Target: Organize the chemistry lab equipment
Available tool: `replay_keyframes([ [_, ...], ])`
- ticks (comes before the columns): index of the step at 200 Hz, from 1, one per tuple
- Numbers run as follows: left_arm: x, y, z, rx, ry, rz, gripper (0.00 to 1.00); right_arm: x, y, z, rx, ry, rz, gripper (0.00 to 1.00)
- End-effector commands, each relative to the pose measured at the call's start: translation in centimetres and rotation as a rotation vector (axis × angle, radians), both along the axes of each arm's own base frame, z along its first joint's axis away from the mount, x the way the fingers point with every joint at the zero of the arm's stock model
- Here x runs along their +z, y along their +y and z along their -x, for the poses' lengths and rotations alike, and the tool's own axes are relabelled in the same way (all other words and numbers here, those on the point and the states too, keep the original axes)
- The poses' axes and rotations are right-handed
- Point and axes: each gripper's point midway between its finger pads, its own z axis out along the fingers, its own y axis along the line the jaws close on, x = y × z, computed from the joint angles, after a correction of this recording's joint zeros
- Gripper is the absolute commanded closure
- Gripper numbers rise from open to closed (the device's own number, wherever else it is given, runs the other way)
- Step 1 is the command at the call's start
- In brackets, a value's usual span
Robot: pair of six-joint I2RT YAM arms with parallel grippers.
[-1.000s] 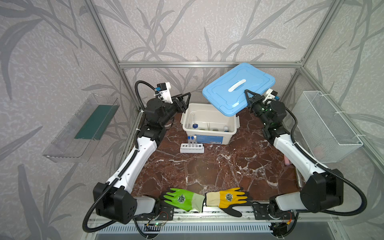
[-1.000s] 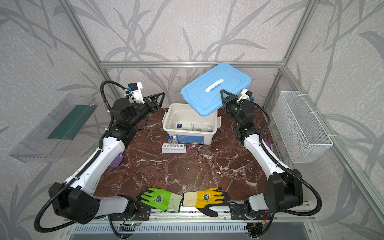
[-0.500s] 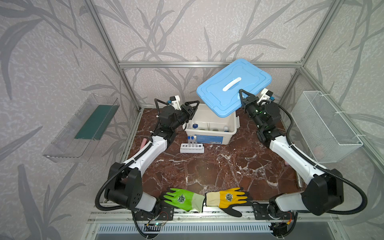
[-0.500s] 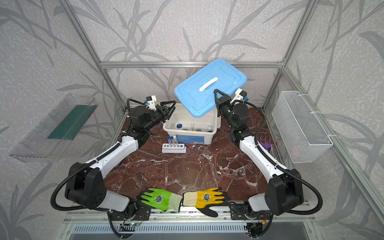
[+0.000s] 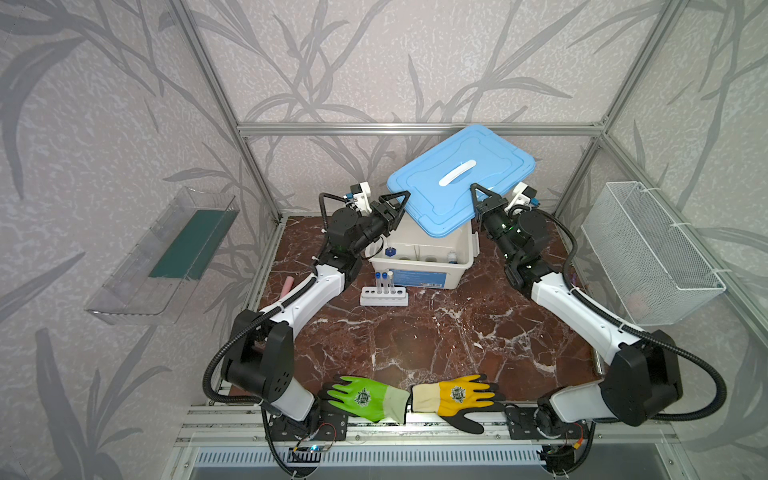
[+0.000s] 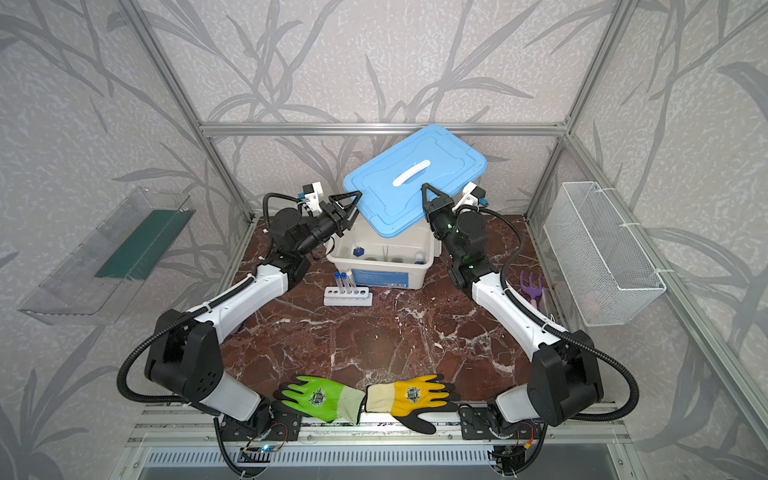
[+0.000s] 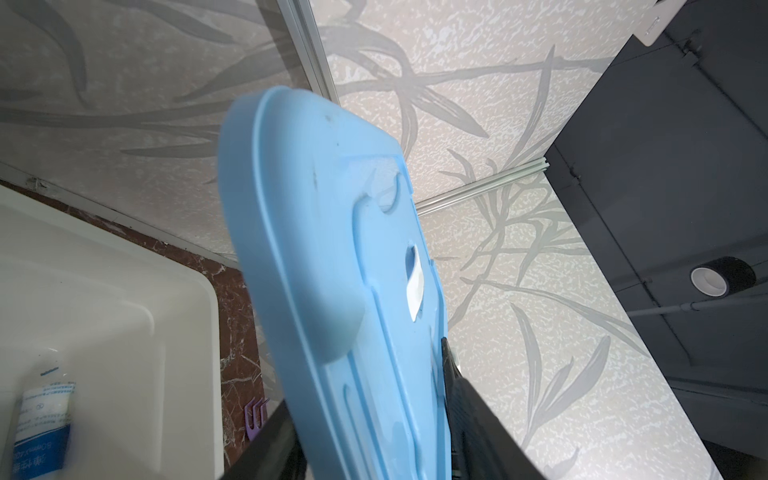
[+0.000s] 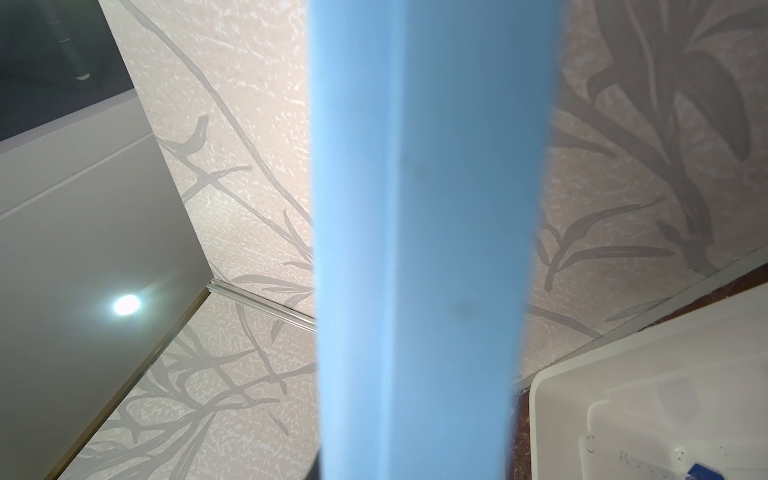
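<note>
The blue lid is hanging crooked over the white bin, and the lid's far end is up. My right gripper should swing that end down toward the bin's rim.
A blue lid hangs tilted over the open white bin. My right gripper is shut on the lid's right edge, and the lid fills the middle of the right wrist view. My left gripper is at the lid's left edge, one finger on each face. Inside the bin stand a blue-based cylinder and a small white bottle. In front of the bin, the white rack holds capped test tubes.
Green glove and yellow glove lie at the front edge. A wire basket hangs on the right wall and a clear shelf on the left wall. A purple rake lies right of the right arm, a pink handle at the left edge.
The right gripper carried the lid leftward over the bin. The left arm swung in from the left and its jaws now straddle the lid's left edge.
</note>
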Motion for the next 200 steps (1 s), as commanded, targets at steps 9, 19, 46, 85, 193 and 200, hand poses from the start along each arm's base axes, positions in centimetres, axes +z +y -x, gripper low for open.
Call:
replay_keyframes([
  [9, 3.3, -0.3, 0.3, -0.022, -0.093, 0.05, 0.54, 0.8, 0.1, 0.7, -0.01, -0.068, -0.024, 0.89],
  [19, 3.2, -0.3, 0.3, -0.024, -0.094, 0.051, 0.57, 0.4, 0.5, 0.7, -0.004, -0.062, -0.024, 0.89],
  [46, 2.8, -0.5, 0.1, -0.032, -0.091, 0.05, 0.69, -0.5, 1.8, 0.8, 0.012, -0.045, -0.018, 0.89],
  [85, 2.0, -0.5, -0.2, -0.042, -0.081, 0.031, 0.8, -2.9, 3.3, 1.3, 0.013, -0.002, -0.025, 0.91],
  [193, 0.0, 3.3, 0.0, -0.019, -0.053, 0.005, 0.91, -8.1, 4.1, 3.0, 0.003, 0.073, 0.073, 0.61],
  [200, -0.2, 3.5, 0.0, -0.019, -0.05, 0.001, 0.91, -8.4, 4.2, 3.0, 0.006, 0.076, 0.075, 0.58],
])
